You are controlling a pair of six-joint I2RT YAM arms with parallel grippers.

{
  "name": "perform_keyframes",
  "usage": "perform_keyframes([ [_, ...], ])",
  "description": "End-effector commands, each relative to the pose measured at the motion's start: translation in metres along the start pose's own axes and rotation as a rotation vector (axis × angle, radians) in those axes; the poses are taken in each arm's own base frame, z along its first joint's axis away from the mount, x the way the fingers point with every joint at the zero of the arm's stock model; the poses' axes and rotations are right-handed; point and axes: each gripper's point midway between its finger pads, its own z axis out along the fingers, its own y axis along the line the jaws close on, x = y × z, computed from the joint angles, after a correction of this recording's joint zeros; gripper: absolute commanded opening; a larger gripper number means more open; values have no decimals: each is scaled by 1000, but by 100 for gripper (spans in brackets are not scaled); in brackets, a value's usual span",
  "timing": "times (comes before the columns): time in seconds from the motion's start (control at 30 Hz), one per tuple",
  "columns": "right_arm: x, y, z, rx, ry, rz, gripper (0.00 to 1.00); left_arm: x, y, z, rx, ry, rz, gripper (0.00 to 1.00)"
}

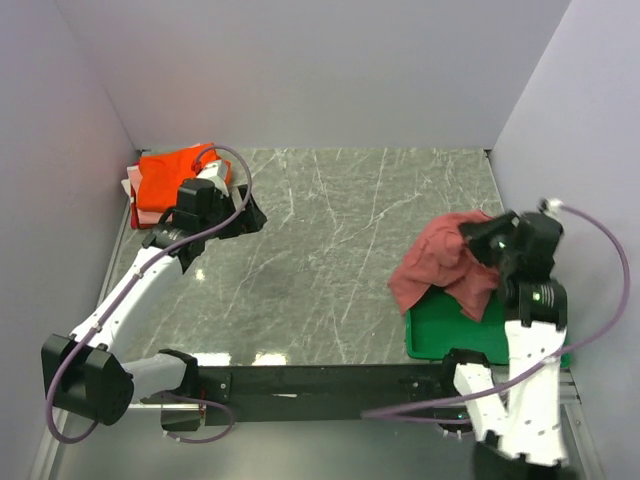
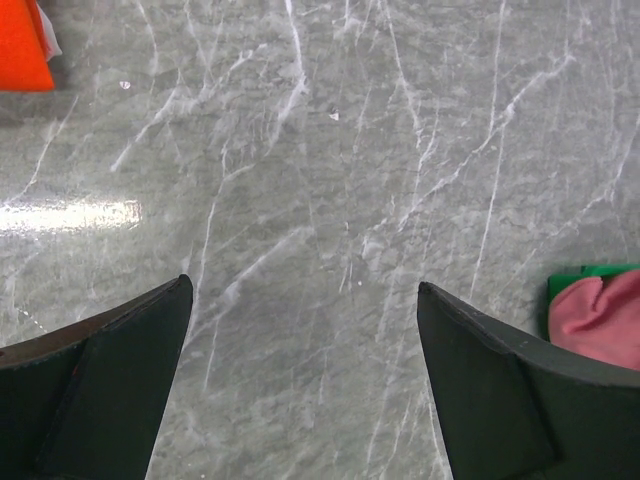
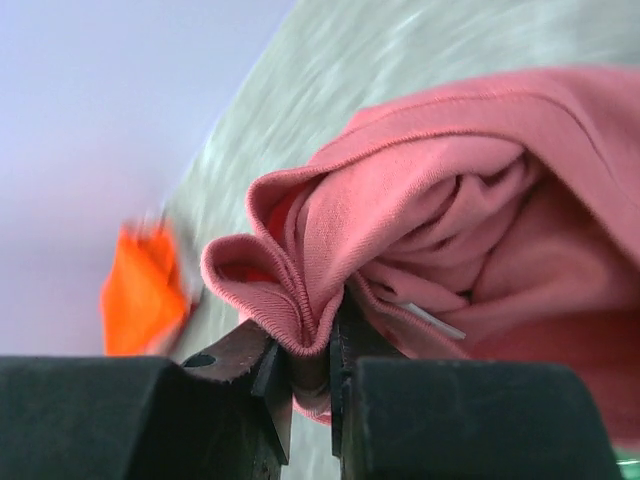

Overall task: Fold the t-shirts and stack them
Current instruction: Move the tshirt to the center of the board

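My right gripper should first lay the brick-red t-shirt (image 1: 440, 260) across the marbled tabletop (image 1: 305, 240), because the t-shirt hangs bunched up by the green tray, out of reach of my left gripper.
A brick-red t-shirt (image 1: 440, 262) hangs bunched from my right gripper (image 1: 478, 238) above the left side of the green tray (image 1: 440, 335). In the right wrist view the jaws (image 3: 308, 360) are shut on its ribbed collar fold (image 3: 290, 290). A folded bright orange t-shirt (image 1: 170, 178) lies on a pale pink and white pile (image 1: 140, 212) in the far left corner. My left gripper (image 1: 240, 215) is open and empty over bare table just right of that pile. The left wrist view shows the orange corner (image 2: 22, 45) and the red shirt (image 2: 605, 315).
The green plastic tray sits at the near right by the right arm's base. Grey walls close in the table on the left, back and right. The marbled tabletop (image 1: 330, 240) lies between the two shirts.
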Motion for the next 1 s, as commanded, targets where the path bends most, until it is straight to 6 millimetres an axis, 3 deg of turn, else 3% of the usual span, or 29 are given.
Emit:
perform_keyframes([
  [0.0, -7, 89, -8, -229, 6, -98, 0, -9, -9, -14, 36, -37, -14, 100],
  [0.03, 6, 121, -11, -290, 55, -142, 0, -10, -8, -16, 33, -40, -22, 99],
  [0.1, 18, 151, -15, -343, 93, -191, 0, -11, -9, -19, 30, -45, -29, 99],
  [0.13, 15, 177, -13, -364, 85, -227, 0, -13, -10, -20, 32, -47, -32, 99],
  [0.17, 36, 201, -24, -425, 137, -275, 0, -16, -12, -24, 38, -59, -36, 99],
  [0.2, 26, 231, -44, -489, 119, -287, 0, -17, -12, -26, 34, -67, -46, 99],
  [0.23, 40, 245, -30, -476, 146, -333, 0, -18, -12, -28, 34, -70, -51, 99],
  [0.27, 56, 264, -41, -525, 183, -362, 0, -21, -12, -32, 35, -86, -55, 99],
  [0.3, 60, 275, -45, -543, 194, -376, 0, -22, -13, -35, 36, -88, -60, 99],
  [0.33, 60, 299, -52, -587, 188, -383, 0, -24, -12, -37, 28, -98, -61, 99],
  [0.47, 74, 329, -66, -665, 212, -394, 0, -29, -7, -51, 1, -132, -62, 99],
  [0.5, 84, 325, -56, -650, 225, -402, 0, -28, -5, -53, -10, -131, -63, 99],
  [0.57, 95, 311, -46, -609, 245, -398, 14, -27, -4, -60, -13, -144, -69, 100],
  [0.6, 111, 287, -23, -521, 259, -431, 38, -25, -3, -62, -13, -143, -74, 99],
  [0.67, 126, 255, -2, -403, 281, -443, 53, -23, 7, -67, -61, -157, -85, 99],
  [0.7, 141, 216, 17, -269, 310, -489, 58, -22, 8, -69, -68, -159, -93, 99],
  [0.77, 158, 179, 34, -155, 348, -551, 59, -16, 14, -72, -93, -152, -99, 99],
  [0.8, 171, 147, 41, -71, 388, -601, 59, -14, 16, -73, -101, -148, -103, 99],
  [0.9, 191, 107, 47, 5, 438, -671, 59, -4, 22, -72, -122, -122, -110, 99],
  [0.97, 201, 99, 43, -15, 468, -694, 59, 6, 26, -67, -132, -93, -116, 99],
])
